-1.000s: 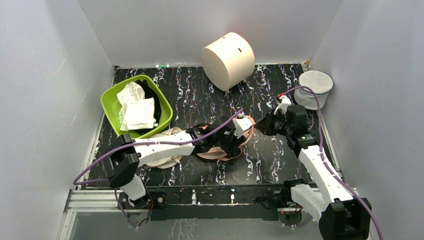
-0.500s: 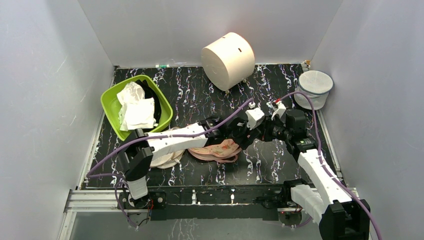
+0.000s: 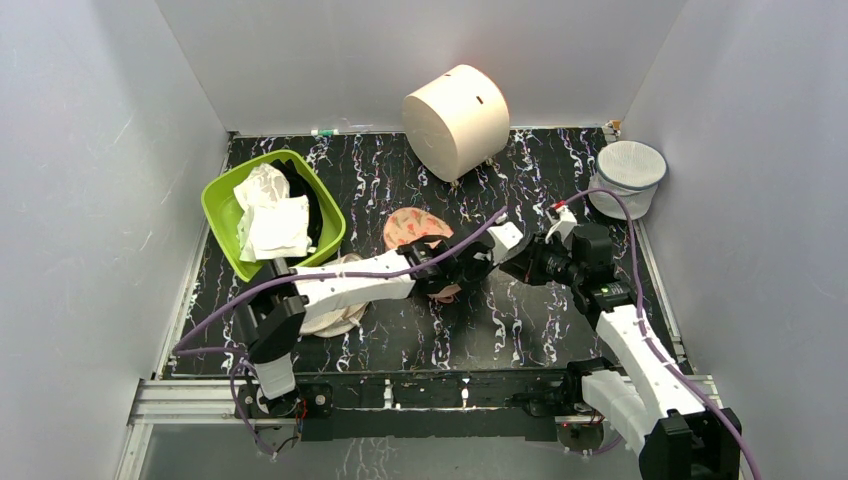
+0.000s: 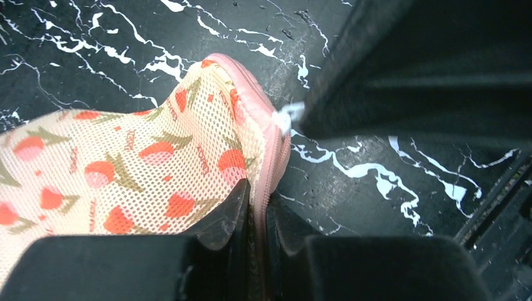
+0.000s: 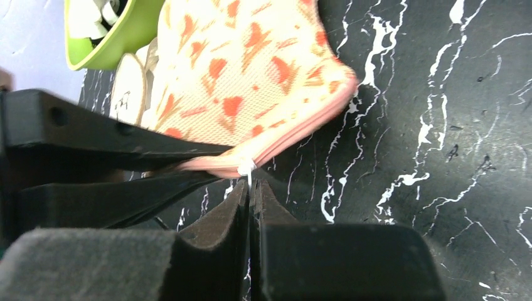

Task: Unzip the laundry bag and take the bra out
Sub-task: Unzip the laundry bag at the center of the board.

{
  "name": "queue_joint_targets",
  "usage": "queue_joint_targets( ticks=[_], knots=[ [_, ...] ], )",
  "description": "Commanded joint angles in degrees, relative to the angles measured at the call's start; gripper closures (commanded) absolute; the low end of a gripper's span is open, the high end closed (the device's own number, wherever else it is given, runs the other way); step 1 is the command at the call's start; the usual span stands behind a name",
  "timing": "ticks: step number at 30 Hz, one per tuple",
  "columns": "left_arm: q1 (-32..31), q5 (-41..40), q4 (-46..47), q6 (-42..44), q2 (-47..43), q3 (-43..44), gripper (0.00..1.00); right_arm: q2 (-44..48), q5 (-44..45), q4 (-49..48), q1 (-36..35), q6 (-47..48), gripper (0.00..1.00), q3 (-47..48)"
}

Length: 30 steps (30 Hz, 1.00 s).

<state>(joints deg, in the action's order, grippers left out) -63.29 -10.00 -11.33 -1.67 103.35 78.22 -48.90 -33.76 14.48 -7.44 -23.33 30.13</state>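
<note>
The laundry bag (image 3: 415,226) has my left arm lying across it, so next my left gripper lets go of it and moves back before my right gripper lifts the top's edge (image 3: 388,236).
The laundry bag (image 3: 413,228), peach with orange-red flowers, stands tilted up on its edge at mid-table. My left gripper (image 4: 258,193) is shut on its pink zipper rim (image 4: 271,150), which runs straight between the two pads. My right gripper (image 5: 250,185) is shut on the thin white zipper pull (image 5: 246,168) at the bag's corner, and the bag (image 5: 244,69) rises just beyond it. In the top view the left gripper (image 3: 464,271) and right gripper (image 3: 513,262) meet at the bag's right end. The bra is hidden.
A green basin (image 3: 222,190) with white cloths sits at the left. A big cream cylinder (image 3: 455,120) lies at the back, a white mesh basket (image 3: 628,178) at the back right. Beige discs (image 3: 338,312) lie under the left arm.
The bag lay flat near the front; now it is pulled up on edge and sits farther back. My left gripper moved slightly right and is now closed on the rim. The right gripper stayed shut.
</note>
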Motion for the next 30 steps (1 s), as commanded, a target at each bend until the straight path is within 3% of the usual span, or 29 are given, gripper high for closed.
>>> queue_joint_targets(
  ticks=[1,8,18,23,27,30],
  knots=[
    [0.27,-0.94,-0.13,1.75,-9.13,-4.79,1.00,0.50,7.46,-3.54,0.24,-0.44,1.00,0.75],
    [0.27,-1.24,2.12,1.46,-15.94,-11.20,1.00,-4.89,10.42,-7.94,0.32,-0.79,1.00,-0.33],
    [0.28,8.45,4.18,3.20,-22.79,-14.54,1.00,-12.33,7.74,-12.89,0.32,-1.39,1.00,-1.12],
    [0.27,11.93,6.30,1.82,-21.35,-15.01,1.00,-12.45,5.71,-12.11,0.35,-1.88,1.00,-0.77],
    [0.27,11.52,7.39,0.30,-17.36,-14.82,1.00,-9.25,8.04,-5.99,0.33,-1.65,1.00,1.88],
    [0.27,9.97,8.45,-0.01,-15.01,-15.13,0.99,-5.01,12.39,-2.08,0.32,-2.06,0.91,3.60]
  ],
)
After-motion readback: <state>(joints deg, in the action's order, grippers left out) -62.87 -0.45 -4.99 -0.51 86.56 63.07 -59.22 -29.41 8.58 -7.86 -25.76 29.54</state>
